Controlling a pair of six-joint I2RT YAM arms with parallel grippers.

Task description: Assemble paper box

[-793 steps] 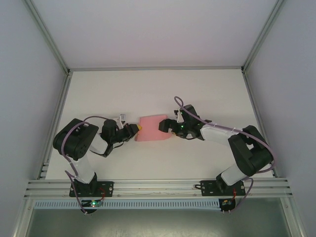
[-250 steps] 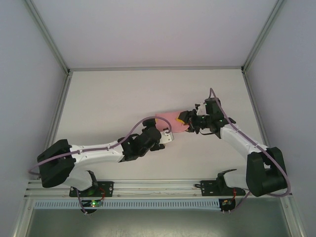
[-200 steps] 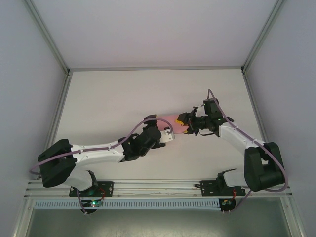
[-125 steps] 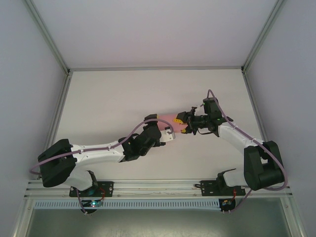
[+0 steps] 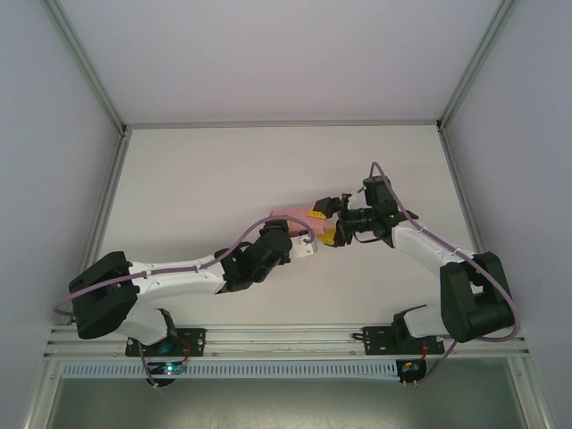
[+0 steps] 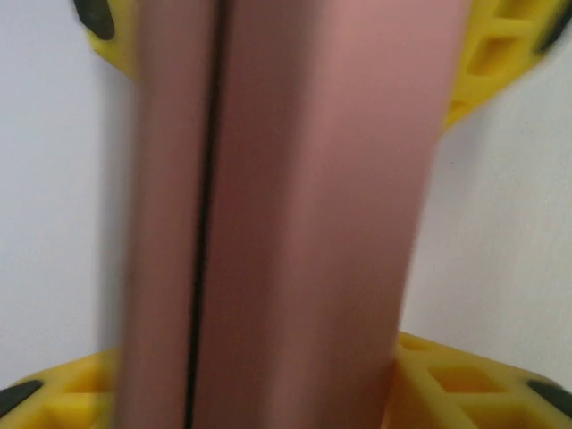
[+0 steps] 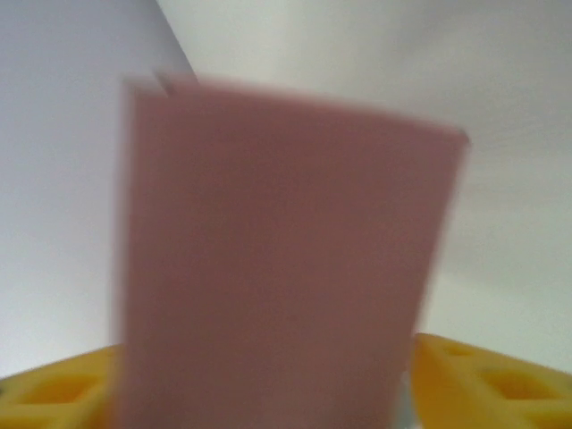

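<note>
The box's end (image 5: 317, 224) is hanging in the air inside open fingers, so the robot's left gripper should lower the paper box before the right gripper pinches that end.
The pink paper box (image 5: 288, 217) is a folded narrow body held just above the table's middle. My left gripper (image 5: 295, 229) reaches in from the lower left and is shut on the box's near end. In the left wrist view the paper box (image 6: 304, 223) sits between my yellow fingers (image 6: 465, 389), touching both. My right gripper (image 5: 323, 224) stands open at the box's right end, its yellow fingers (image 5: 317, 213) spread to either side. In the right wrist view the paper box (image 7: 277, 268) stands between the spread fingers (image 7: 487, 380) with a small gap showing.
The white table (image 5: 206, 179) lies inside an enclosure with pale walls and an aluminium frame. A rail (image 5: 286, 338) carrying both arm bases runs along the near edge. Purple cables loop along both arms.
My right gripper is opening at the box's end and has risen. My left gripper has closed on the box, which has been lifted off the table.
</note>
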